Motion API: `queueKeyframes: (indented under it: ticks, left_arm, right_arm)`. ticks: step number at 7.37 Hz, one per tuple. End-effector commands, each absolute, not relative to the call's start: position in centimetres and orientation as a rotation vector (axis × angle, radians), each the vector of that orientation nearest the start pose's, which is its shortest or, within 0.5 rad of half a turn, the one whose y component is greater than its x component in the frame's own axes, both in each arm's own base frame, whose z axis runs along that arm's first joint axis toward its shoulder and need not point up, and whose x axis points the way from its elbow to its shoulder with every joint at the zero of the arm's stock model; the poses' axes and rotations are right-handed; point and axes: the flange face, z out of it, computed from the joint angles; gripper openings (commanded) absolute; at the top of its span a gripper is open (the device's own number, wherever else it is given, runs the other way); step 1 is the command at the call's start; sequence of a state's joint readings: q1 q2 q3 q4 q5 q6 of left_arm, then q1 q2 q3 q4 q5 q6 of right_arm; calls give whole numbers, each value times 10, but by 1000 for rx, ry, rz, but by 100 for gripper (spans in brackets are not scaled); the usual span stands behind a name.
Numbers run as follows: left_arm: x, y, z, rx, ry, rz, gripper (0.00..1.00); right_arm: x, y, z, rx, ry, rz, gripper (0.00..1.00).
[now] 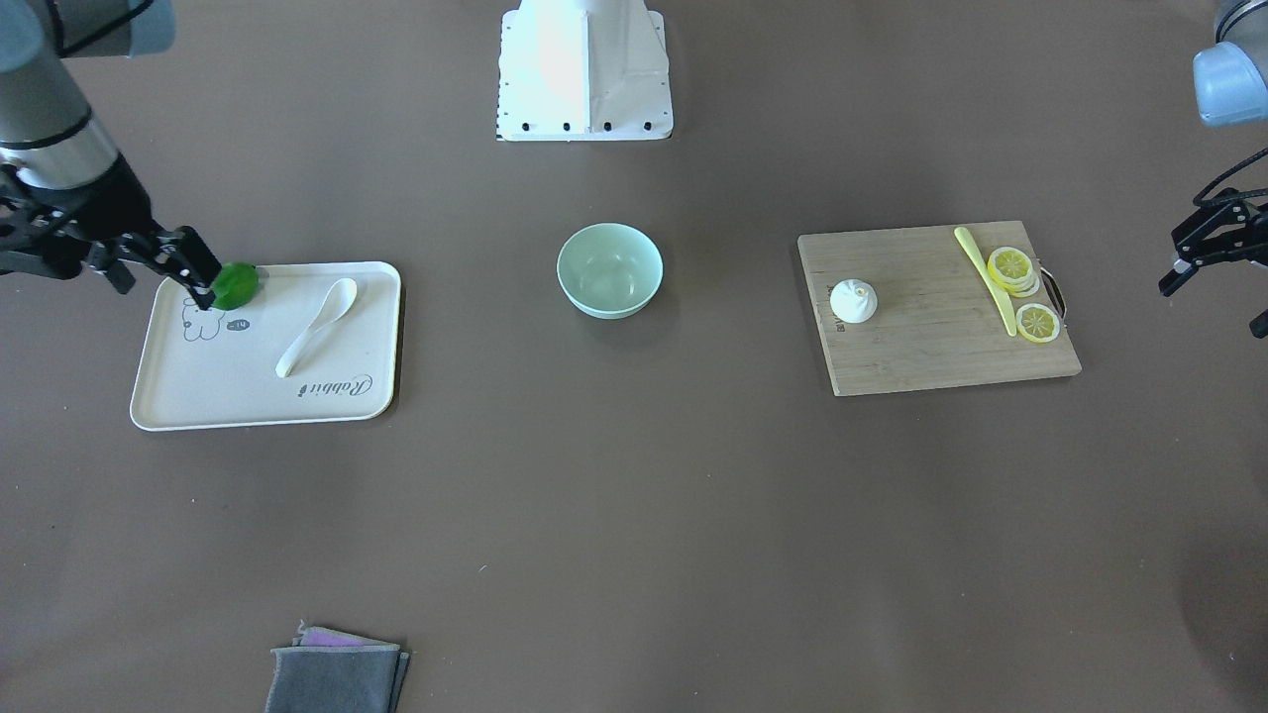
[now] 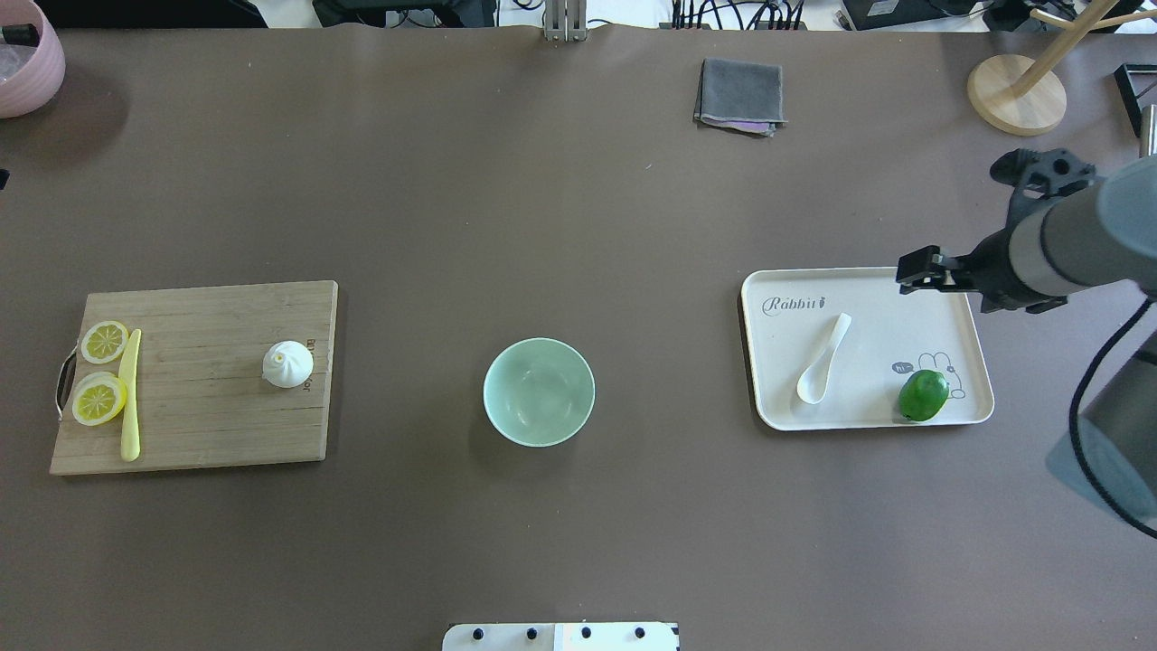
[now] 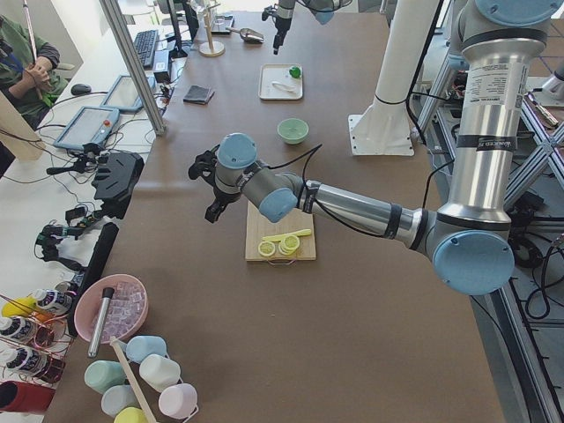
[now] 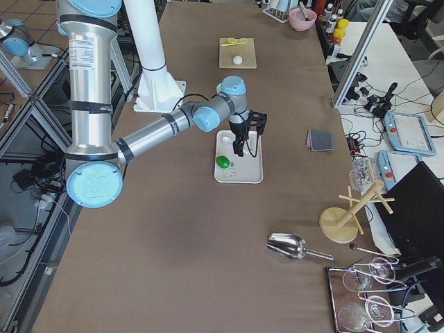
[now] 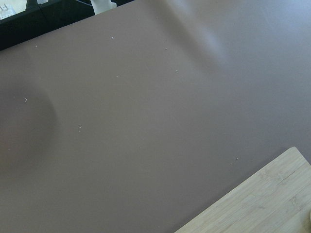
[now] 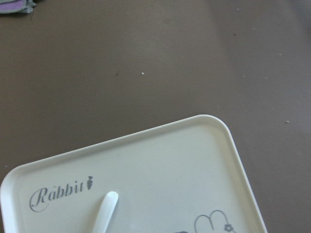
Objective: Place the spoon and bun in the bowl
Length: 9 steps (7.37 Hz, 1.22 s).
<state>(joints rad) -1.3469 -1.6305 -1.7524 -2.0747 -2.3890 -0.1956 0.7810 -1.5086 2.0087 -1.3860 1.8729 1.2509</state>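
Note:
I can see that the cream-white spoon is about as long as the bowl (image 1: 609, 271) is wide, so its handle (image 1: 297, 352) will stick out over the bowl's rim when I lower it in.
The cream-white spoon (image 1: 319, 324) lies on a cream tray (image 1: 198, 386), scoop toward the robot; it also shows from overhead (image 2: 823, 357), and its handle tip shows in the right wrist view (image 6: 104, 213). The white bun (image 1: 853, 300) sits on a wooden cutting board (image 1: 931, 337), also seen overhead (image 2: 287, 364). The mint-green bowl (image 1: 609, 269) stands empty at the table's middle (image 2: 539, 391). My right gripper (image 1: 163, 282) is open and empty above the tray's far outer corner. My left gripper (image 1: 1216, 302) is open and empty, raised beyond the board's outer end.
A green lime (image 2: 923, 395) lies on the tray's near corner. A yellow knife (image 2: 130, 398) and lemon slices (image 2: 99, 398) lie at the board's outer end. A folded grey cloth (image 2: 739, 95), a pink bowl (image 2: 23, 63) and a wooden stand (image 2: 1017, 90) are at the far side.

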Motion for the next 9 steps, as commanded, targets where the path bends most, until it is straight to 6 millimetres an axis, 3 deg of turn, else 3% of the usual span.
queueKeyframes:
  ticks: [1,2,6,9]
  left_arm:
    - [59,-527,478,520,908,331,98]
    - [59,-526,477,522,908,331,98]
    - [59,-524,479,532,910,337,98]
    - [58,-523,479,542,910,338,98]
  right_arm:
    - [-349,-414,415,130,-690,360,82]
    - [-356,-410,417,113,-688,385,68]
    - [-389,-413,450,117,-741,470,57]
    - [-396,-415,449,108,-741,492,46]
